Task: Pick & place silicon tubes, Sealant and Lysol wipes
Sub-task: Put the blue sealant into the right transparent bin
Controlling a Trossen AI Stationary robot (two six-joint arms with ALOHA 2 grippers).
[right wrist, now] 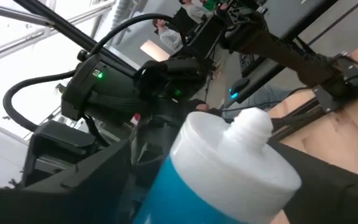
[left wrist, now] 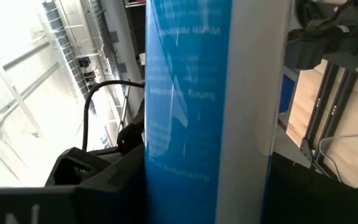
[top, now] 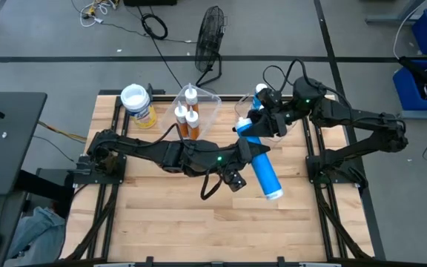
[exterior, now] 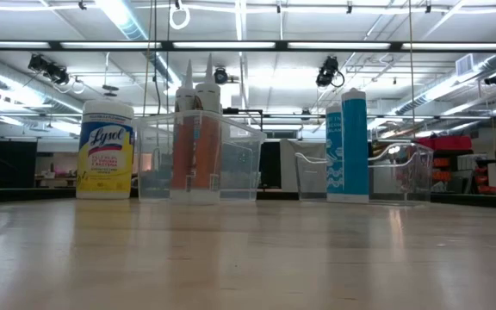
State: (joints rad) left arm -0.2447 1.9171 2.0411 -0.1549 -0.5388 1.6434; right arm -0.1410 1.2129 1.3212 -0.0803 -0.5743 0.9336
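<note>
The sealant tube [top: 266, 175] lies at a slant between my right gripper's open fingers. My right gripper needs to line up and close below the tube's white shoulder [top: 243, 125] before my left gripper opens.
A blue-and-white sealant tube [top: 264, 172] is held slanting above the table, out of the low view. My left gripper [top: 252, 153] is shut on its middle. My right gripper [top: 262, 122] is open around its nozzle end [right wrist: 252, 124]. Two more blue-white tubes [exterior: 349, 142] stand on their bases in a clear container [exterior: 403, 176] at the far right. Slim orange tubes [exterior: 195, 142] stand in another clear container [top: 202, 104]. The yellow Lysol wipes canister [exterior: 105, 148] with a white lid [top: 135, 96] stands on its base at the far left. My left gripper pinches the tube's blue body [left wrist: 185, 124] about mid-length between its two fingers [left wrist: 86, 186], which lie across the tube. The tube is lifted clear of the table and slants. My right gripper has a finger [right wrist: 98, 180] on either side of the blue body just below the white shoulder [right wrist: 229, 165]. It comes from the table's right side, and the nozzle sticks out past the fingers.
The two clear containers and the canister stand in a row along the table's far edge. The near half of the wooden table [top: 199, 230] holds nothing. A fan [top: 211, 37] and cables lie on the floor beyond the far edge.
</note>
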